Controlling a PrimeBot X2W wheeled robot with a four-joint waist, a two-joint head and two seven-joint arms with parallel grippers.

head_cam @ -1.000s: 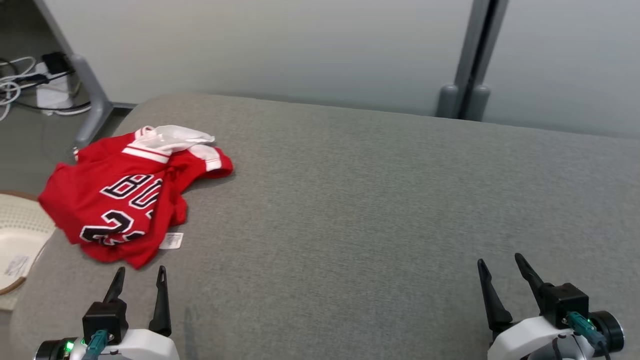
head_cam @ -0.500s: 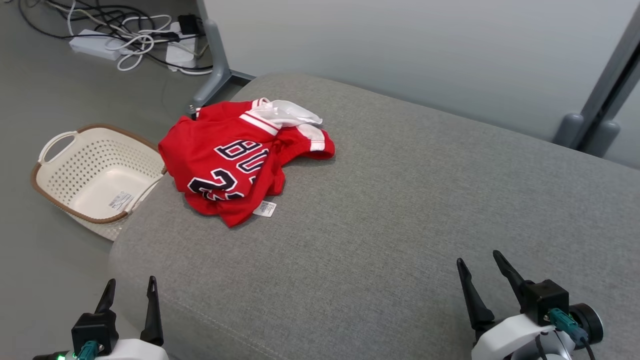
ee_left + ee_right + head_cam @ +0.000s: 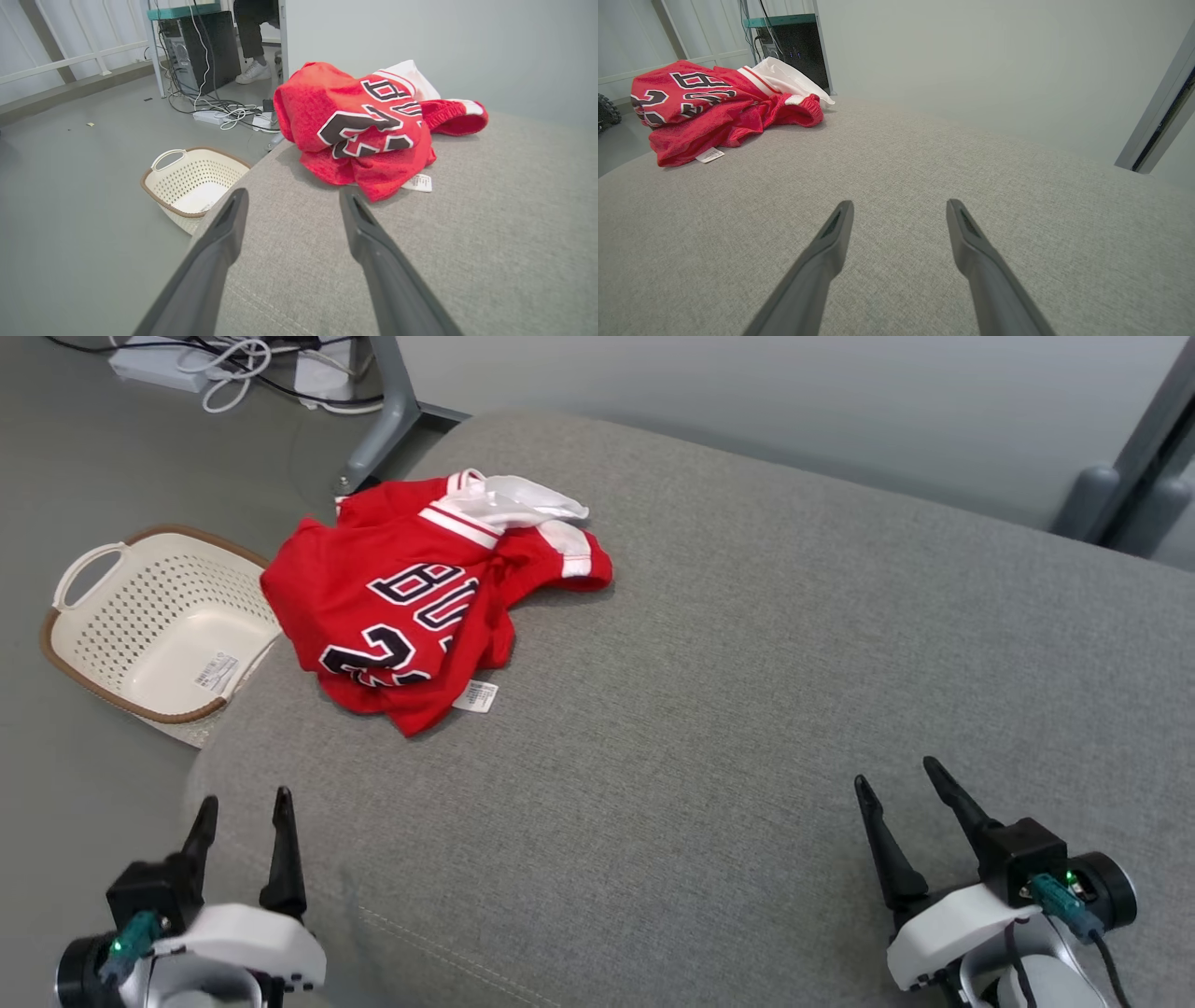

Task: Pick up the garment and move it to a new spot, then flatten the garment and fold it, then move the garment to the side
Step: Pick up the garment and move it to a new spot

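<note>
My gripper will leave another red garment behind when it lifts the garment [image 3: 381, 610], because a red cuff with a white patch [image 3: 578, 558] sticks out under the white trim.
The garment [image 3: 420, 597] is a red jersey with black and white lettering and white trim, lying crumpled near the far left corner of the grey cushioned surface [image 3: 728, 691]. A white tag sticks out at its near edge. In the left wrist view the garment [image 3: 369, 126] lies just beyond my fingers; in the right wrist view the garment [image 3: 714, 107] is far off at the upper left. My left gripper [image 3: 241, 798] stands open at the surface's near left corner, empty. Near the front right, my right gripper [image 3: 896, 775] is open and empty too.
A cream perforated basket [image 3: 103, 644] with a brown rim stands on the floor left of the surface. Cables and a power strip [image 3: 177, 359] lie on the floor beyond, by a grey table leg [image 3: 378, 420]. A pale wall runs behind the surface.
The head camera has turned left and tilted down, bringing the basket and floor into view. The garment lies as it was. Both grippers stay open, in much the same pose.
</note>
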